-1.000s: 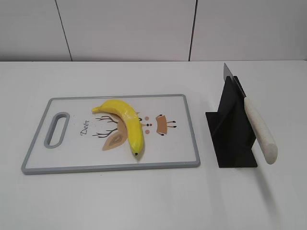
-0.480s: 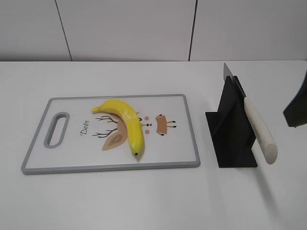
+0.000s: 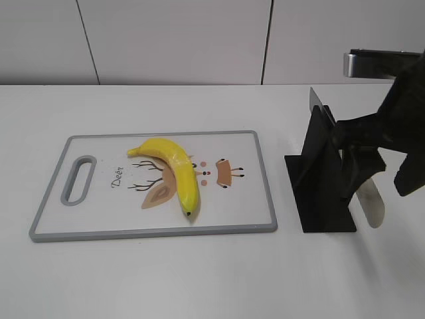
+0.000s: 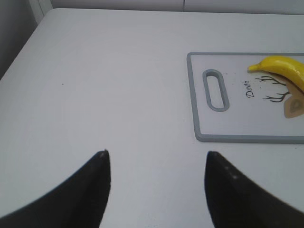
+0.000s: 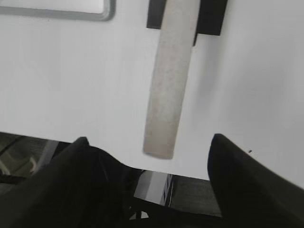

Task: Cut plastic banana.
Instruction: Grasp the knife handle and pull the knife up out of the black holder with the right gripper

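Note:
The blade's tip [image 3: 315, 100] sticks up above the black holder's open gap, so the knife [image 3: 370, 201] will come out and the holder will stay standing when the robot lifts.
A yellow plastic banana [image 3: 174, 171] lies on a white, grey-rimmed cutting board [image 3: 153, 232]. A knife stands in a black holder [image 3: 319, 179], blade tip [image 3: 316, 100] up and pale handle [image 3: 373, 203] sloping toward the front. My right gripper [image 3: 355, 159] hangs over that handle. In the right wrist view it is open [image 5: 149, 137], with the handle [image 5: 171, 85] lying between and just ahead of the fingers, not gripped. My left gripper [image 4: 156, 153] is open and empty over bare table, left of the board [image 4: 237, 137]. The banana's end [image 4: 282, 66] shows there.
The white table's front edge runs just under my right gripper in the right wrist view, with the floor below it. A white wall closes off the back of the table. The board's handle slot [image 3: 78, 179] is at its left end.
My right arm has come into the exterior view from the right edge and moved left over the knife handle. The banana, board and knife have not moved.

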`<move>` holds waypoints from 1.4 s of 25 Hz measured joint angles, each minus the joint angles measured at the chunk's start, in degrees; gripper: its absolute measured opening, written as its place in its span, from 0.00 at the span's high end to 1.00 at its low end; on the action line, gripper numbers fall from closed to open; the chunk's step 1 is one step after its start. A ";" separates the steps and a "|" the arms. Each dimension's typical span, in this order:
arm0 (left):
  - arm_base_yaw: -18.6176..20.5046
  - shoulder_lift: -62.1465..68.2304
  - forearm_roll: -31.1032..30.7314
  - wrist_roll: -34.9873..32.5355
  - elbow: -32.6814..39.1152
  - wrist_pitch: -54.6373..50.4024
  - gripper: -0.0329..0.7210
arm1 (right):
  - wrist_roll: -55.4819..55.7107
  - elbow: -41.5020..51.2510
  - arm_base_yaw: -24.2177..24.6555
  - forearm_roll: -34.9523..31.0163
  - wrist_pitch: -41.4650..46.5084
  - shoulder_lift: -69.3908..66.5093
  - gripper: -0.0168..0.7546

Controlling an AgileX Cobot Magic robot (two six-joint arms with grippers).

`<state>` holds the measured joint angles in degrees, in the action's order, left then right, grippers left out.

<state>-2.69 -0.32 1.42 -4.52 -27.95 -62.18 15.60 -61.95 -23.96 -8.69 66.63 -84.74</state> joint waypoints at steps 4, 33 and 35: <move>0.00 0.00 0.00 0.00 0.00 0.00 0.18 | 1.68 -0.05 0.00 0.93 -3.56 -3.82 0.23; 0.00 0.00 0.00 0.03 0.00 0.00 0.19 | 7.51 -0.27 0.00 0.23 -3.52 -9.50 0.76; 0.00 0.00 0.00 0.03 0.00 0.00 0.19 | 7.57 -0.27 0.00 0.23 -3.52 -9.50 0.76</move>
<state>-2.69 -0.32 1.42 -4.49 -27.95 -62.18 23.17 -62.22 -23.96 -8.46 63.10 -94.24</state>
